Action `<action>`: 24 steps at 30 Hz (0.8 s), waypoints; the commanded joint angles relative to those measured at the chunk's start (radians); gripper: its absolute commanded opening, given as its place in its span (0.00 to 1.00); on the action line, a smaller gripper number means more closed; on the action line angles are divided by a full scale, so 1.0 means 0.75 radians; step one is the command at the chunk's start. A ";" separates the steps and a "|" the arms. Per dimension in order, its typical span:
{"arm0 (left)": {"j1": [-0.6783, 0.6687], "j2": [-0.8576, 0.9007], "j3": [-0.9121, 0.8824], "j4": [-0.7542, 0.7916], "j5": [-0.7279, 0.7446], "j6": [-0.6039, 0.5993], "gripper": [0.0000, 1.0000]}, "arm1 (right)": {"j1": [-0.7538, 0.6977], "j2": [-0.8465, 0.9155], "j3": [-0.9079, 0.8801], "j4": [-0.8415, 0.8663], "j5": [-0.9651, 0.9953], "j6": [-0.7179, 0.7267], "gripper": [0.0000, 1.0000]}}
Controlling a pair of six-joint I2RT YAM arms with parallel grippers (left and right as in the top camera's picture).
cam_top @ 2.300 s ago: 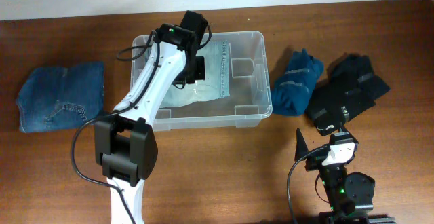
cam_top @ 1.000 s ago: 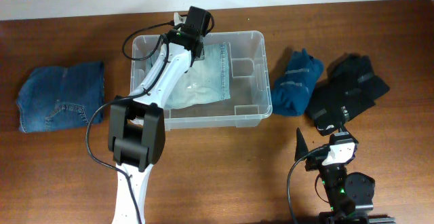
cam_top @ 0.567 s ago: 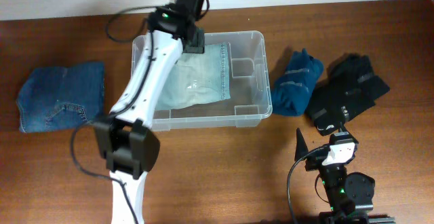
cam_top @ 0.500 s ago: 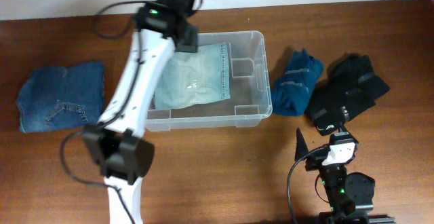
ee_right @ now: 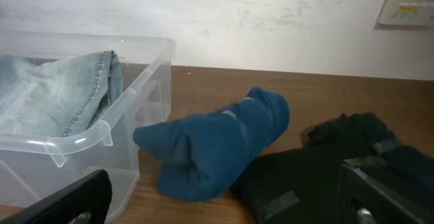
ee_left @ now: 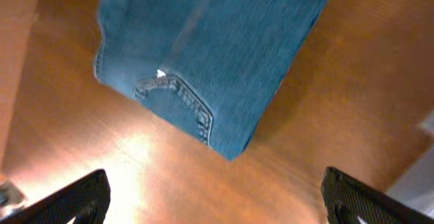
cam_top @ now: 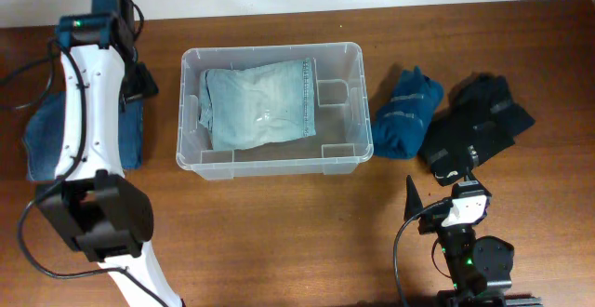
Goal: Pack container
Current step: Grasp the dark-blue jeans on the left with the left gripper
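Note:
I can see that the dark-blue jeans' edge (cam_top: 140, 140) facing the container is clear of the container's side, so my left gripper should keep going down astride that edge (ee_left: 272, 88) until it can close.
The clear plastic container (cam_top: 191, 149) stands mid-table with a folded light-blue pair of jeans (cam_top: 256, 107) lying inside it; its corner also shows in the right wrist view (ee_right: 88, 142). My left gripper (cam_top: 139, 82) hangs open and empty over a folded dark-blue pair of jeans (cam_top: 42, 140) left of the container. In the left wrist view those jeans (ee_left: 203, 61) lie well ahead of the gripper (ee_left: 220, 203), whose fingertips (ee_left: 74, 200) stand far apart. My right gripper (ee_right: 224, 203) rests open near the front edge (cam_top: 442, 193), empty.
A rolled teal garment (cam_top: 404, 112) (ee_right: 217, 142) lies right of the container. A black garment (cam_top: 474, 126) (ee_right: 339, 163) lies beside it, further right. A white wall runs along the table's far edge.
My left arm has swung out of the container to the left and now hangs over the dark-blue jeans, with its gripper opened. The light-blue jeans stay in the container. The right arm is still.

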 commanded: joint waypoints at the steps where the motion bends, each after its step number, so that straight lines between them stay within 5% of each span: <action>1: -0.011 -0.010 -0.209 0.167 -0.011 0.129 0.99 | -0.011 -0.009 -0.011 0.000 0.012 -0.004 0.98; 12: -0.011 0.005 -0.667 0.716 -0.015 0.254 0.99 | -0.011 -0.009 -0.011 0.000 0.012 -0.004 0.98; 24: 0.009 0.198 -0.710 0.850 -0.216 0.310 0.99 | -0.011 -0.009 -0.011 0.000 0.012 -0.004 0.98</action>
